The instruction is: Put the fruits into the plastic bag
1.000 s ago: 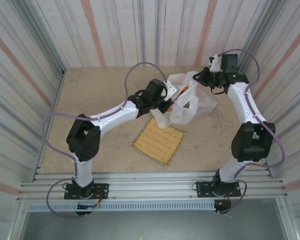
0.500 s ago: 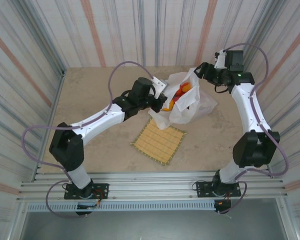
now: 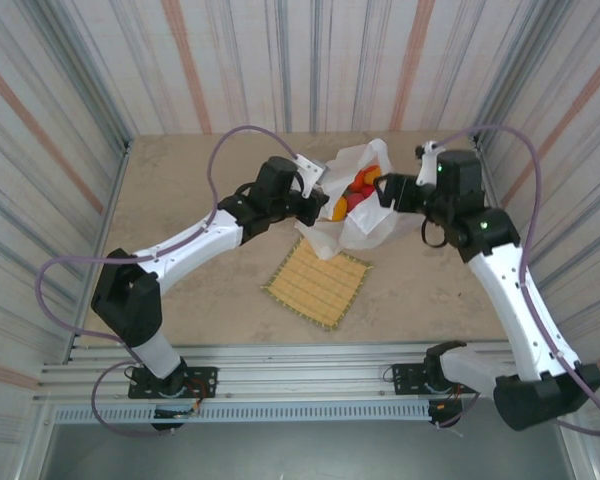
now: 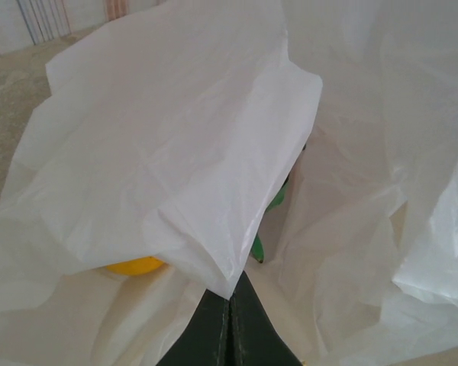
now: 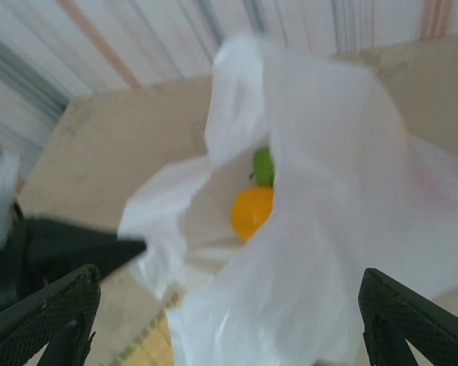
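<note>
My gripper will make the plastic bag (image 3: 373, 222) draw up into a deep pouch around the fruits when it lifts the bag's rim, because slack film (image 3: 324, 240) hangs down around them.
The plastic bag (image 3: 380, 215) lies crumpled at the back of the table with its mouth up. Several fruits (image 3: 356, 190), orange, red and yellow, sit inside it. My left gripper (image 3: 328, 208) is at the bag's left rim, shut on a fold of the film (image 4: 214, 252). Behind that fold a yellow fruit (image 4: 133, 265) and a green tip (image 4: 257, 248) peek out. My right gripper (image 3: 382, 190) hangs open at the bag's right side. Its fingers (image 5: 46, 313) are spread wide, with the bag (image 5: 328, 252), an orange fruit (image 5: 252, 212) and a green fruit (image 5: 263, 164) ahead of them.
A square woven straw-coloured mat (image 3: 317, 283) lies just in front of the bag, its corner under the bag's near edge. Striped walls close the table on three sides. Bare tabletop (image 3: 180, 190) stretches to the left.
My right gripper opened, let go of the bag's far right part and swung nearer, to the bag's right side. My left gripper kept its pinch and drew the rim slightly left.
</note>
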`<control>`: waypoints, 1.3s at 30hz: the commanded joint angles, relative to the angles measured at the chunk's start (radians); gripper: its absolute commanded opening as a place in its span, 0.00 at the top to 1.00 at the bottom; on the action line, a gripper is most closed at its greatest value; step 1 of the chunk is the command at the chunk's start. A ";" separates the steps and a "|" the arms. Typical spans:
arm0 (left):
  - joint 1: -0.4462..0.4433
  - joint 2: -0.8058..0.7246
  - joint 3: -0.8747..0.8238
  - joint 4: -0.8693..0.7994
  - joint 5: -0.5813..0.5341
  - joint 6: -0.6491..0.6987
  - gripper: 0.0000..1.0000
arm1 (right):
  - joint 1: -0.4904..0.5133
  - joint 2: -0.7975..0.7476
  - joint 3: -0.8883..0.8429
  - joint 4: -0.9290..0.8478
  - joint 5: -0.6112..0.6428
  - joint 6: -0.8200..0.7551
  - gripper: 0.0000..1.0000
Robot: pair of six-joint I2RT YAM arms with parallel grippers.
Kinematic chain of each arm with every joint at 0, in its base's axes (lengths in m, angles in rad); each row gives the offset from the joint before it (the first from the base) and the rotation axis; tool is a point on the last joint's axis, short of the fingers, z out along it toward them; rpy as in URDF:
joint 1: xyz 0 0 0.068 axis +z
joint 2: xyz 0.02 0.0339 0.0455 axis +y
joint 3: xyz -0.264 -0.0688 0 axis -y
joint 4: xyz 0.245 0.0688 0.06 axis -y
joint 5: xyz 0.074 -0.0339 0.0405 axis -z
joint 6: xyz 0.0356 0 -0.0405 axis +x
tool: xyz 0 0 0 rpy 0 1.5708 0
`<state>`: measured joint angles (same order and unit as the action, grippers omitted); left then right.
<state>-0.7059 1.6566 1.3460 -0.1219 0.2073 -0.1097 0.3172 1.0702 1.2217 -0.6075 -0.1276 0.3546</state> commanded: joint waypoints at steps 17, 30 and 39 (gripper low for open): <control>0.024 -0.049 0.000 0.002 0.011 0.003 1.00 | 0.294 -0.059 -0.444 0.440 0.158 0.035 0.32; 0.037 -0.075 0.067 -0.027 -0.051 -0.009 1.00 | 0.249 -0.075 -0.278 0.338 0.311 -0.076 1.00; 0.063 -0.018 0.302 -0.087 -0.206 -0.010 1.00 | -0.026 -0.057 -0.004 0.295 0.158 -0.070 1.00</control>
<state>-0.6613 1.6314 1.5505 -0.1864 0.0788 -0.1135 0.3424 0.9886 1.1419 -0.2974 0.1020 0.2974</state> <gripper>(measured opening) 0.046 0.045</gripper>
